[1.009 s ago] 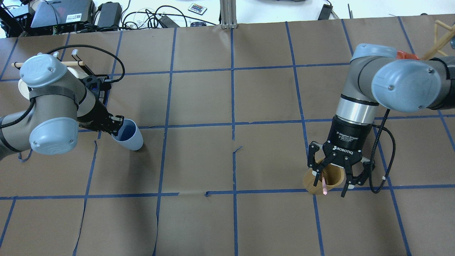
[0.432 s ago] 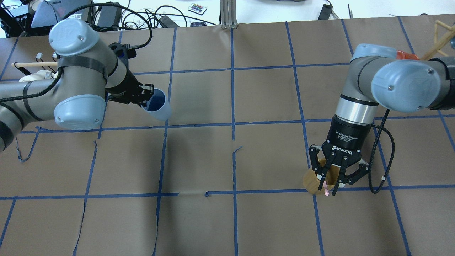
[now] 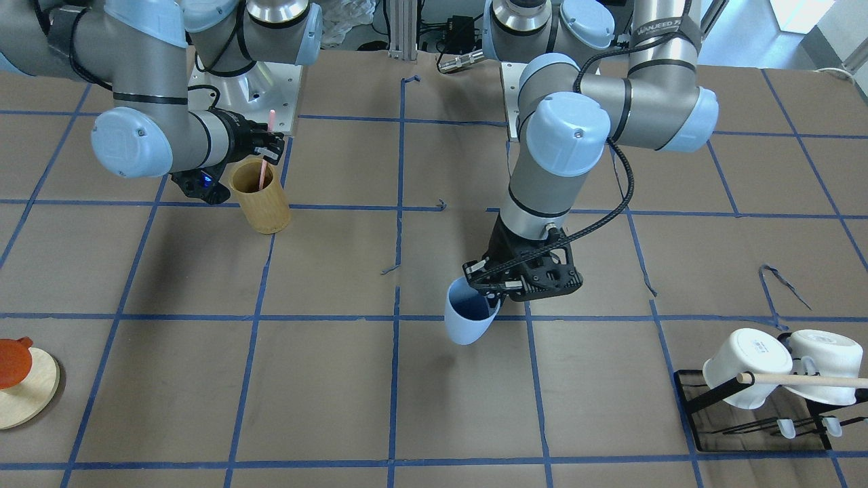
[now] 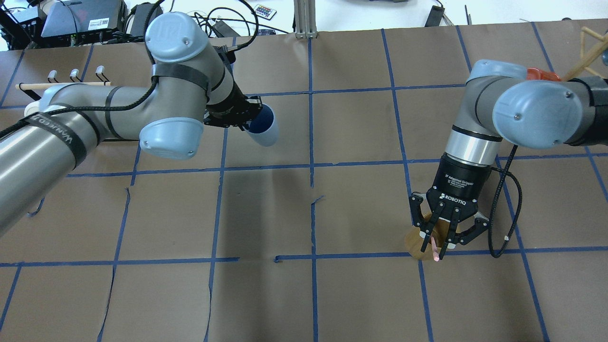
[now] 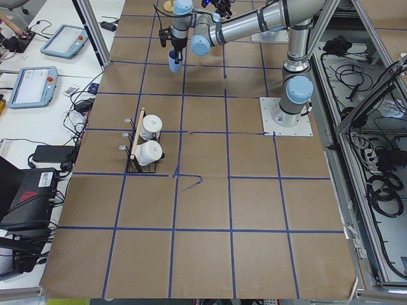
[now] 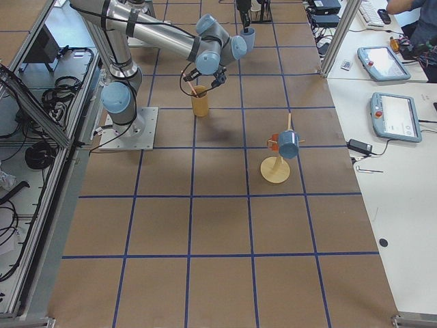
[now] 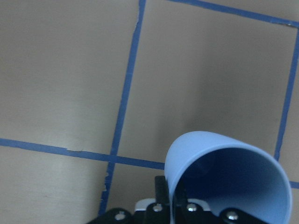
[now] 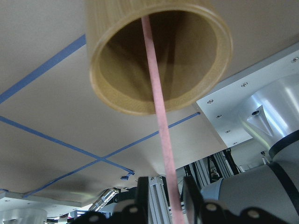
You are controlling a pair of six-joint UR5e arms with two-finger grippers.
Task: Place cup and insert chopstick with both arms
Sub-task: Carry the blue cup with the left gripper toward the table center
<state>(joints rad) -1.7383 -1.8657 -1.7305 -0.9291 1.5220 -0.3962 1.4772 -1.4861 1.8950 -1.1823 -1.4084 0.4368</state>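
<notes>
The pale blue cup (image 3: 469, 316) is hanging above the open brown tabletop with its opening up, so my left gripper should keep moving it down toward the table's middle (image 3: 405, 366) until the cup's base sits there.
My left gripper (image 4: 248, 115) is shut on the rim of the pale blue cup (image 4: 264, 125) and holds it tilted above the table, left of the middle; the cup also shows in the front view (image 3: 466, 316) and the left wrist view (image 7: 228, 179). My right gripper (image 4: 439, 243) hangs over the tan bamboo cylinder (image 4: 416, 246) with its fingers partly closed around the pink chopstick (image 4: 433, 248). The chopstick (image 3: 262, 166) stands in the bamboo cylinder (image 3: 261, 198) with its top sticking out. In the right wrist view the chopstick (image 8: 158, 105) runs from between my fingers down into the cylinder (image 8: 117, 70).
A black rack (image 3: 749, 420) with two white mugs (image 3: 746, 366) and a long wooden rod (image 3: 807, 380) stands at the table's left end. A round wooden stand (image 3: 24, 396) with an orange piece is at the right end. Blue tape lines cross the brown paper.
My left arm has carried the blue cup away from the mug rack, toward the table's middle and far side. My right gripper's fingers have partly closed from wide open around the pink chopstick, but don't grip it yet.
</notes>
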